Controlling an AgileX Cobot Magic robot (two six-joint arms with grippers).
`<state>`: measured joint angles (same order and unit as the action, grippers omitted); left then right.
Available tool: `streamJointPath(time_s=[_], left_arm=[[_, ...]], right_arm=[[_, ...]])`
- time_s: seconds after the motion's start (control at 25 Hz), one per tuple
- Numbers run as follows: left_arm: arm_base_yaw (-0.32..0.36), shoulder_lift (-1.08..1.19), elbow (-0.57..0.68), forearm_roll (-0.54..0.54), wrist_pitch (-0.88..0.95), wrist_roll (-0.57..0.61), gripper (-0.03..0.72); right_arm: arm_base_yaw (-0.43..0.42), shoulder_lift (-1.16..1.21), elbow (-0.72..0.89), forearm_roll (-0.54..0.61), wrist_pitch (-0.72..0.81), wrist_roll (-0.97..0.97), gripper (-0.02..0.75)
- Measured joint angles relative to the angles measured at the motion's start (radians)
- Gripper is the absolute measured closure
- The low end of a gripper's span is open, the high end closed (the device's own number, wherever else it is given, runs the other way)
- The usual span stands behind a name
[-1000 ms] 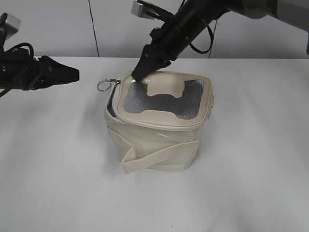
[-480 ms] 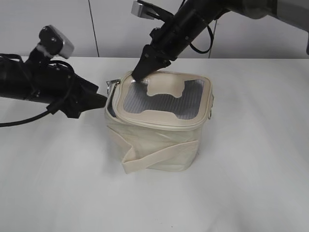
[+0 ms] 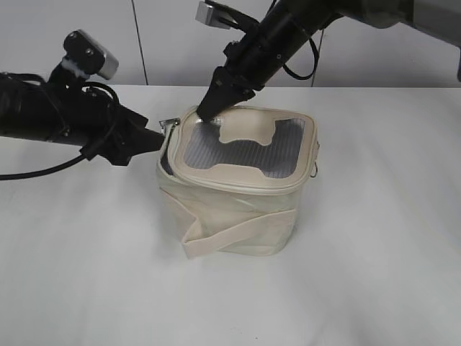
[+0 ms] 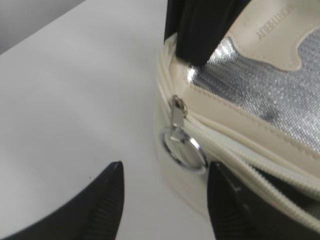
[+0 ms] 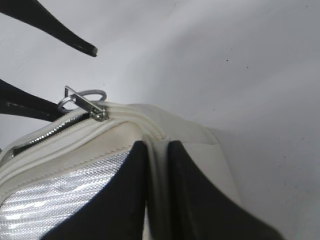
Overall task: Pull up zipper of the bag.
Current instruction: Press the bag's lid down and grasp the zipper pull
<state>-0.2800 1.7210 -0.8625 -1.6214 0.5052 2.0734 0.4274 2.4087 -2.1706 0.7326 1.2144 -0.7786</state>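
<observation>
The lid's rim (image 3: 190, 115) is in my closed right gripper beside the silver pull, so my left gripper should close on the ring (image 3: 167, 123) before it pulls the zipper shut.
The cream bag (image 3: 238, 194) stands mid-table, its grey mesh lid panel (image 3: 245, 148) facing up. The zipper (image 4: 235, 150) runs round the lid rim and gapes open along the left side. A silver pull with a ring (image 4: 184, 150) hangs at the back-left corner; it also shows in the right wrist view (image 5: 82, 102). My left gripper (image 3: 155, 140) is open, its fingertips (image 4: 112, 180) level with the ring and just short of it, the ring lying close to the right finger. My right gripper (image 3: 207, 109) is shut on the lid's rim (image 5: 157, 145) at that same corner.
The cream side strap (image 3: 238, 234) crosses the bag's front wall. The left arm's black cable (image 3: 43, 171) trails over the white table (image 3: 374, 274) at the left. A grey wall stands behind the table.
My left arm has swung in from the far left to the bag's back-left corner, now hiding the ring in the exterior view. The right arm and bag have not moved.
</observation>
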Motion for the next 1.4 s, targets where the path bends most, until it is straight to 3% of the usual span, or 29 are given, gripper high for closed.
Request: streamJointPath(time_s=[0.48,0.84,1.4], left_arm=[[-0.001,0.0,-0.025,-0.009,-0.003,-0.001,0.286],[-0.001,0.016,-0.025,-0.01,-0.028,-0.001,0.4],[-0.011,0.028,-0.025,0.051,0.014,-0.022,0.398]], right_arm=[[0.0,0.0,0.0,0.0,0.0,0.0,0.637],[0.0,0.0,0.0,0.0,0.0,0.0,0.637],[0.0,0.0,0.0,0.001,0.0,0.0,0.638]])
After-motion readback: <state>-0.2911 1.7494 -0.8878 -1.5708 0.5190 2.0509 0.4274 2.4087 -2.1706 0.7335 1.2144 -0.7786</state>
